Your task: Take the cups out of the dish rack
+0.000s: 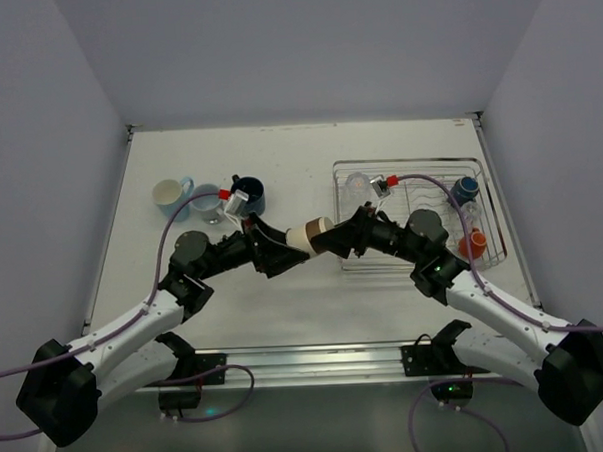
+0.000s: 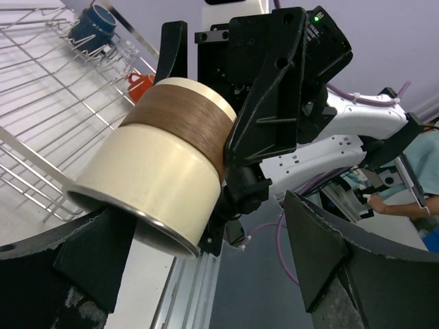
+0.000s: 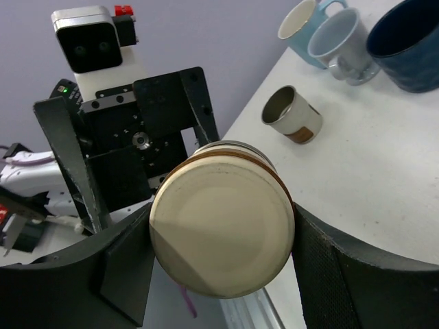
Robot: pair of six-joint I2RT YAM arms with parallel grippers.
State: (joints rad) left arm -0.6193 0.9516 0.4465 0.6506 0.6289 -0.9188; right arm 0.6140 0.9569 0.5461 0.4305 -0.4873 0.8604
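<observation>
The cream cup's base has my right gripper on it, far from the small cream cup, so my left gripper should take hold of the cream cup's open rim and carry the cup there.
My right gripper is shut on a cream cup with a brown band, gripping it by its base end and holding it sideways in the air left of the dish rack. In the top view the cup sits between the right gripper and my left gripper. In the left wrist view the cup's open rim points at my left gripper, whose jaws stand wide open on either side of the rim. The rack holds a navy cup, an orange cup and a clear glass.
On the table at the left stand a light blue mug, a grey-blue mug and a navy mug. A small cream cup with a brown band stands near them. The rack's wires lie to the right.
</observation>
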